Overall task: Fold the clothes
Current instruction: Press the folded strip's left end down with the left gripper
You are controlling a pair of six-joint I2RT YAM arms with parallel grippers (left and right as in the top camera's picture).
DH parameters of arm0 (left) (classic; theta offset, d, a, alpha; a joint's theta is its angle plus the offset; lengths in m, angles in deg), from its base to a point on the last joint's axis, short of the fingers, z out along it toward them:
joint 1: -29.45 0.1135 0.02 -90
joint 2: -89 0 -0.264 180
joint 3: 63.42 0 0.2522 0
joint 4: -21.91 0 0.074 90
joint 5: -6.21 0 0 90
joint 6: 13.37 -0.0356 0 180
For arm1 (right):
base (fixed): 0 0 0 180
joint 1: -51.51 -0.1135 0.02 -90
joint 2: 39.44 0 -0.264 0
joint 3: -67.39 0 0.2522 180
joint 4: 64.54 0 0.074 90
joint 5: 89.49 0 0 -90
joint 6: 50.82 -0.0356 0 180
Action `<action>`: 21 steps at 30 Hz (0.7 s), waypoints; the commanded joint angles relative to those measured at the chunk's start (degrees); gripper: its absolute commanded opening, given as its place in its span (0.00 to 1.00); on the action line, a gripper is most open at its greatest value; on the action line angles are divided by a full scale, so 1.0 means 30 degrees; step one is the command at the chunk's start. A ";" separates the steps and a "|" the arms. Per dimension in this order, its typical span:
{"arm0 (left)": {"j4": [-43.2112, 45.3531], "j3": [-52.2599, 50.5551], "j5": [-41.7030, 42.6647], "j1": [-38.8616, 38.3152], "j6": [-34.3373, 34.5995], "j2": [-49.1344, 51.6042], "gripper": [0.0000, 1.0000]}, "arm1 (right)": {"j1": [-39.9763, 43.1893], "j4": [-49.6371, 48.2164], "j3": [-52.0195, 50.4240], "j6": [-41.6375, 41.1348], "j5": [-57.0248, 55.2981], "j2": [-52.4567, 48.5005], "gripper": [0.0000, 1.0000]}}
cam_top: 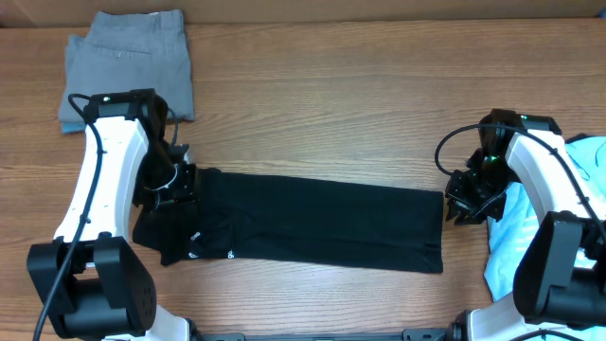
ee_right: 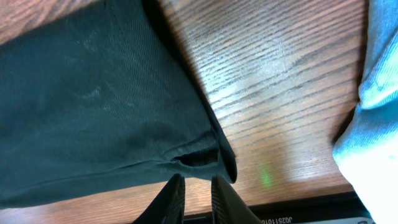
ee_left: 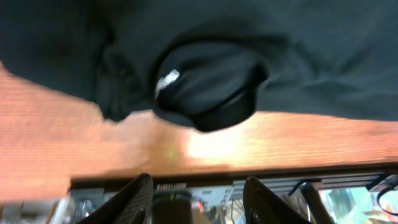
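Observation:
The black shirt's flap (cam_top: pixel 214 241) near the white logo is curled over on itself, so the robot's left gripper should pull the flap out toward the front (cam_top: pixel 214 272) before folding it.
The black shirt (cam_top: pixel 312 223) lies folded into a long strip across the table's middle. Its sleeve end with a small white mark (cam_top: pixel 194 244) is at the left. In the left wrist view a sleeve end (ee_left: pixel 208 87) and a white mark (ee_left: pixel 168 79) lie beyond my fingers. My left gripper (cam_top: pixel 175 185) (ee_left: pixel 199 196) is open and empty, over the shirt's left end. My right gripper (cam_top: pixel 464 206) (ee_right: pixel 198 190) is nearly shut with only a narrow gap. It holds nothing, and its tips are at the shirt's right hem corner (ee_right: pixel 211 155). The light blue tee (cam_top: pixel 516 251) (ee_right: pixel 373 124) lies at the right edge.
Folded grey shorts (cam_top: pixel 128 62) lie at the back left corner. Bare wooden table (cam_top: pixel 331 114) stretches behind the shirt. The front table edge (ee_right: pixel 298 208) is close below my right gripper. The arm bases stand at the front left and front right.

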 commanded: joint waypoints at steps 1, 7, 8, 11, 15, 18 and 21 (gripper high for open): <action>0.1005 -0.0452 0.1974 -0.1013 -0.1450 -0.0430 0.53 | 0.0087 -0.0109 -0.0051 0.0007 -0.0044 0.0503 0.18; 0.5982 -0.4699 0.1705 -0.3971 -0.1188 -0.0408 0.45 | 0.0087 -0.0197 -0.0051 0.0007 -0.0044 0.0503 0.18; 0.6572 -0.5268 0.1501 -0.4167 -0.0925 -0.0408 0.44 | 0.0087 -0.0204 -0.0051 0.0007 -0.0044 0.0503 0.18; 0.8167 -0.6623 0.1421 -0.4357 -0.0634 -0.0408 0.41 | 0.0087 -0.0299 -0.0051 0.0015 -0.0044 0.0503 0.19; 0.8342 -0.6936 0.1093 -0.4357 -0.0663 -0.0408 0.41 | 0.0087 -0.0357 -0.0051 0.0015 -0.0044 0.0503 0.19; 0.8918 -0.6972 0.1115 -0.4357 -0.0656 -0.0408 0.33 | 0.0087 -0.0437 -0.0051 0.0007 -0.0036 0.0503 0.19; 0.9551 -0.6972 0.1676 -0.4357 -0.0641 -0.0408 0.16 | 0.0087 -0.0430 -0.0051 0.0007 -0.0044 0.0503 0.19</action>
